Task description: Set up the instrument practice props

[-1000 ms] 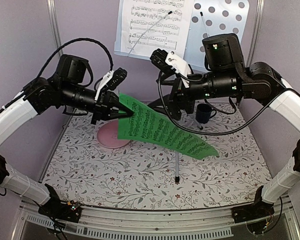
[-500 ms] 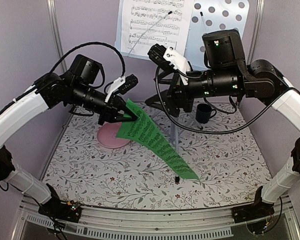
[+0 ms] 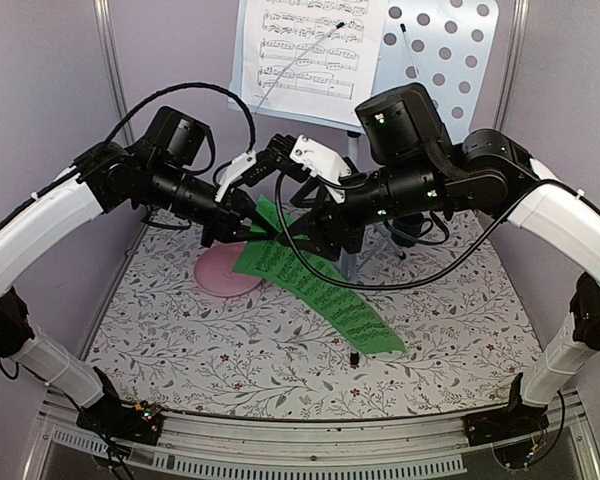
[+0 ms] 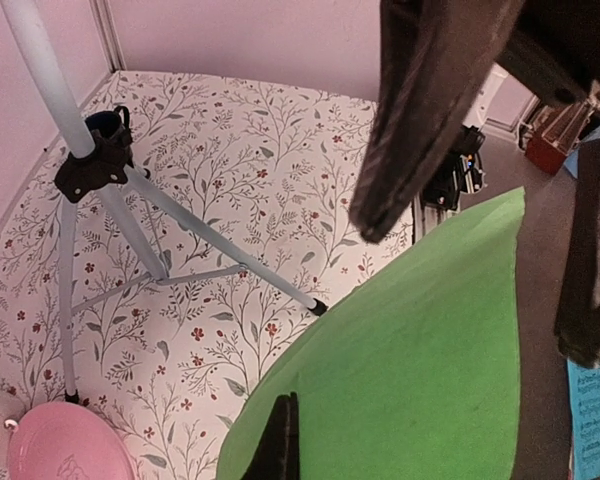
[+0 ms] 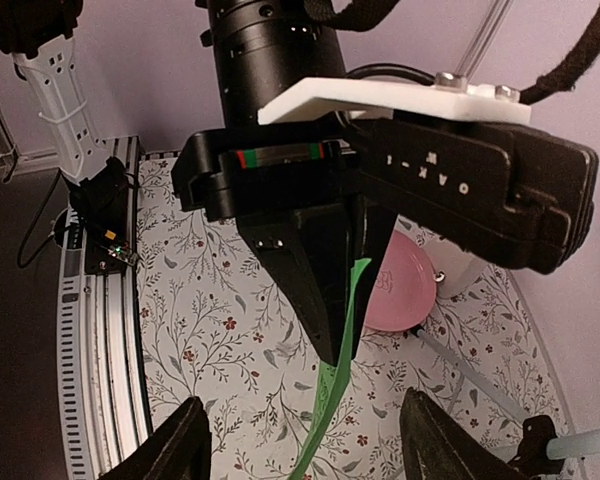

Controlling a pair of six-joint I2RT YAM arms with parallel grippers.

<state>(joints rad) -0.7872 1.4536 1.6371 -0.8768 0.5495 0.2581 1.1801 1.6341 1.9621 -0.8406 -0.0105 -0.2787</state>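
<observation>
The green music sheet droops slanted [image 3: 330, 297] from my left gripper, so my right gripper should hold the sheet's upper edge [image 5: 322, 420] upright while my left gripper grabs the opposite edge.
My left gripper [image 3: 248, 230] is shut on the upper end of the green music sheet [image 3: 315, 290], which droops down to the right toward the table. In the left wrist view one finger [image 4: 280, 445] lies on the sheet [image 4: 410, 360]. My right gripper [image 3: 283, 185] is open wide and empty, facing the left gripper, its jaws either side of the sheet's edge [image 5: 335, 400] without touching. The white music sheet [image 3: 305, 50] rests on the blue-grey perforated stand [image 3: 445, 45]. Its tripod [image 4: 90, 165] stands behind. A white object [image 5: 458, 268], perhaps the metronome, sits by the plate.
A pink plate [image 3: 218, 275] lies on the floral tablecloth under the left gripper. A dark blue mug [image 4: 105, 122] stands behind the tripod hub. A tripod leg [image 3: 352, 345] reaches toward the front. Purple walls close the left, right and back.
My right arm has swung left and down, bringing its open jaws up to the left gripper and the sheet's held end. The left gripper still holds the green sheet and has barely moved.
</observation>
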